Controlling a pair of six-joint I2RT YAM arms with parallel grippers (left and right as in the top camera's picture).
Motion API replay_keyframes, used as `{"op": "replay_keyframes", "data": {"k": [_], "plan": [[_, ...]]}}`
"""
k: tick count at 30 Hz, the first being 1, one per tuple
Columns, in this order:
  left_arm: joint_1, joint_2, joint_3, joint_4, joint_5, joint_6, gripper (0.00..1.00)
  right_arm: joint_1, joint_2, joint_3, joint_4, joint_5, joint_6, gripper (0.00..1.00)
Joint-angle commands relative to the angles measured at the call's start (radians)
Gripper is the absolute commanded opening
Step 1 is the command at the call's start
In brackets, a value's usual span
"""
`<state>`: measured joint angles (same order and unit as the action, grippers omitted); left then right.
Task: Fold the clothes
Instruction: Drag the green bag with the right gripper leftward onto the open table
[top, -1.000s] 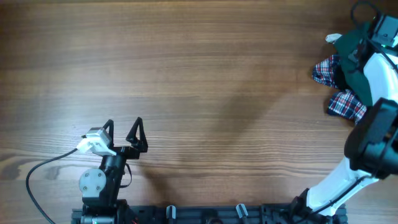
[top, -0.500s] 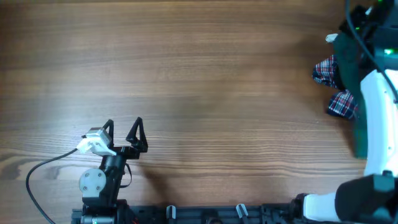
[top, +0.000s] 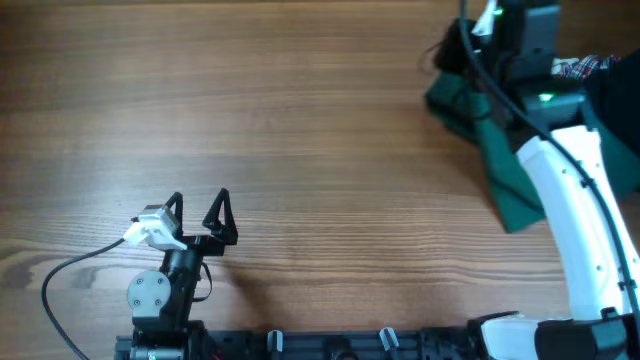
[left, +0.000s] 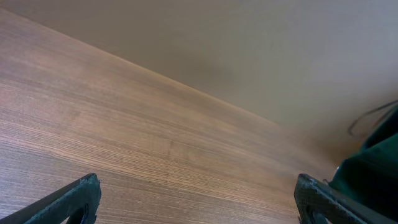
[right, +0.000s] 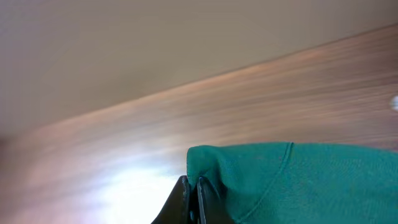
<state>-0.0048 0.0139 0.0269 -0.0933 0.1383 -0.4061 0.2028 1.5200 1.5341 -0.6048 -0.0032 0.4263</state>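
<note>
My right gripper keeps pulling the green garment's edge (right: 214, 157), which is pinched, to the table's middle (top: 315, 130), which is open, and lets go of it clear of the plaid garment.
A dark green garment (top: 495, 150) hangs from my right gripper (top: 447, 52) at the table's far right and trails toward the front. In the right wrist view the jaws (right: 191, 198) are pinched shut on a fold of the green cloth (right: 298, 180). A plaid garment (top: 577, 67) shows only as a small corner behind the right arm. My left gripper (top: 201, 213) rests open and empty near the front left; its fingers (left: 199, 199) frame bare wood, with green cloth (left: 373, 168) at the far right.
The white right arm (top: 575, 230) crosses the right side of the table. A cable (top: 60, 280) loops by the left arm's base at the front edge.
My right gripper has swung left along the far edge, pulling the green garment off the pile and toward the table's middle. The plaid garment is now mostly hidden. The left arm has not moved.
</note>
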Motion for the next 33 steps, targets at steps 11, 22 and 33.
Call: {"op": "replay_keyframes", "data": {"k": [11,22,33], "plan": [[-0.005,-0.007,-0.006,0.0,-0.013,0.009,1.0,0.335,0.095,0.016,0.013,-0.065,0.184,0.04],[-0.005,-0.007,-0.006,0.0,-0.013,0.009,1.0,0.363,0.1,0.016,0.012,-0.132,0.209,0.04],[-0.005,-0.007,-0.006,0.0,-0.013,0.008,1.0,0.539,0.203,0.016,0.02,-0.129,0.314,0.13]]}}
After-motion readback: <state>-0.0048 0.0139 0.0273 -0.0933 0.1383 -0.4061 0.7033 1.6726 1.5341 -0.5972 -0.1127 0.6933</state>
